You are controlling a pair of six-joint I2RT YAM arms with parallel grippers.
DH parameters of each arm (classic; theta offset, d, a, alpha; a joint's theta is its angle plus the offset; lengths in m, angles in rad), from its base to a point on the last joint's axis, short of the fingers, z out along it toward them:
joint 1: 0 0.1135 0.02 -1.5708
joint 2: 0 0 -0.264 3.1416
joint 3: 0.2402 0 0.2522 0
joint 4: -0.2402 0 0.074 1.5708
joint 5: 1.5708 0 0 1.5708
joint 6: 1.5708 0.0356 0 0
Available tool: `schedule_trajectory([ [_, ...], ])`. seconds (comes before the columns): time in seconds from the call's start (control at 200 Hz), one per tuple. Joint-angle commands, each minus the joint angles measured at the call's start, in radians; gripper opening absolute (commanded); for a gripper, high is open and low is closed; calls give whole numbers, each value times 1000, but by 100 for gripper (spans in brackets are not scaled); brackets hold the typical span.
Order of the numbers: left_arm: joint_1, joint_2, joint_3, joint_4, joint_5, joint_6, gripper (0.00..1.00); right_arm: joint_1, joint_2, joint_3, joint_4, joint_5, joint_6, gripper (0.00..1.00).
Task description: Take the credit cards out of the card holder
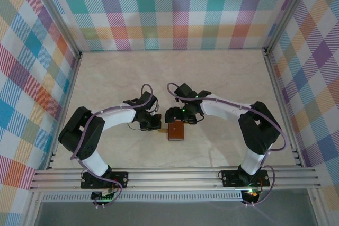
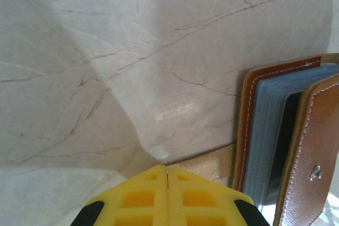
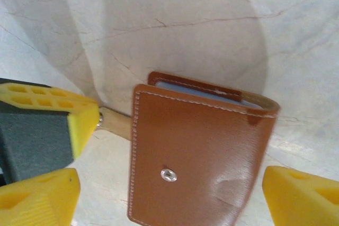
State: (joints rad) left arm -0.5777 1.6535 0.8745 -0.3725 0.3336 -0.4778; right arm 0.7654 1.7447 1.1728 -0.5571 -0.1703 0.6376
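I should push the flap [image 3: 198, 149] open with a finger behind the flap's loose edge [image 3: 133, 144], because the flap covers the credit cards and my right gripper has a finger on each side of the card holder.
The card holder [image 1: 176, 132], a reddish-brown leather bifold, lies on the table between the two arms. Its snap-studded flap [image 3: 196, 168] is partly lifted off the grey-blue inner pockets [image 2: 270, 130]. A dark sliver [image 2: 288, 130] shows between the pockets; I cannot tell whether it is one of the credit cards, which are otherwise hidden inside. My left gripper [image 2: 167, 170] [image 1: 155, 125] is shut on the tan strap tab [image 2: 212, 163] [image 3: 115, 123] at the holder's left side. Above the holder, my right gripper [image 3: 170, 179] [image 1: 177, 117] stands open, one yellow finger on each side, with nothing gripped.
The marble-patterned tabletop [image 1: 132, 78] stretches behind the arms. Plaid walls [image 1: 175, 9] close it in at the back and both sides, and an aluminium rail [image 1: 175, 175] runs along the near edge.
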Motion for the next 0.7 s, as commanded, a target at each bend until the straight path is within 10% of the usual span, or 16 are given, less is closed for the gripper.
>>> schedule_trajectory([
  [0.0, 16, 2, -31, 35, 52, 15, 4, 17, 40, 42, -82, 55, -1, 93],
  [0.695, 45, 12, -65, 80, 107, 3, 4, 68, 138, 94, -153, 165, 50, 94],
])
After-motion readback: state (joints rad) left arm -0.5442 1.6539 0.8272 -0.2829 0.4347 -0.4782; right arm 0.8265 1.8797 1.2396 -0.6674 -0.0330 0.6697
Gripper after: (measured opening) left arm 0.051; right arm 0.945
